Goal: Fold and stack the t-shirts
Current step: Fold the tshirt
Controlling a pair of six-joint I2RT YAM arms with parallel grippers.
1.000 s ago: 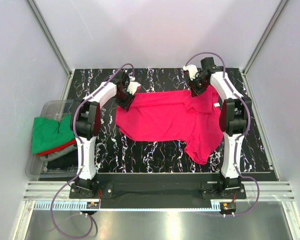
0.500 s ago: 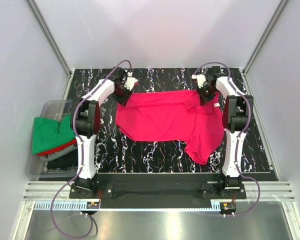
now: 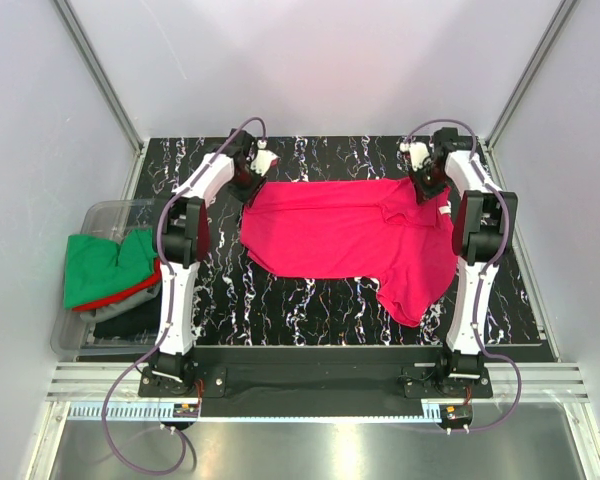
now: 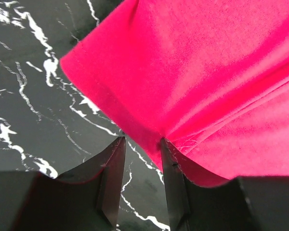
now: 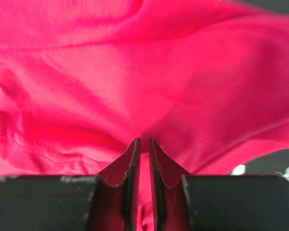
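Observation:
My right gripper is on the crimson t-shirt's folded part, short of the t-shirt's back corner. It should open and grab the t-shirt nearer that corner.
The crimson t-shirt lies spread on the black marbled table, with one sleeve hanging toward the front right. My left gripper is at its back left corner. In the left wrist view the jaws stand apart with table showing between them, and the shirt's edge lies against the right fingertip. My right gripper is on the shirt's folded part, short of the back right corner, shut on a pinch of the shirt; the right wrist view shows cloth between the nearly closed jaws. The green t-shirt, red t-shirt and dark t-shirt lie piled at the left.
A clear plastic bin at the table's left edge holds the pile of other shirts. Pale walls and metal frame posts enclose the table on three sides. Both arms reach far toward the back wall.
The crimson shirt has shifted to the right and kept its shape. My right gripper moved right and toward the back with the cloth. My left gripper moved slightly toward the back.

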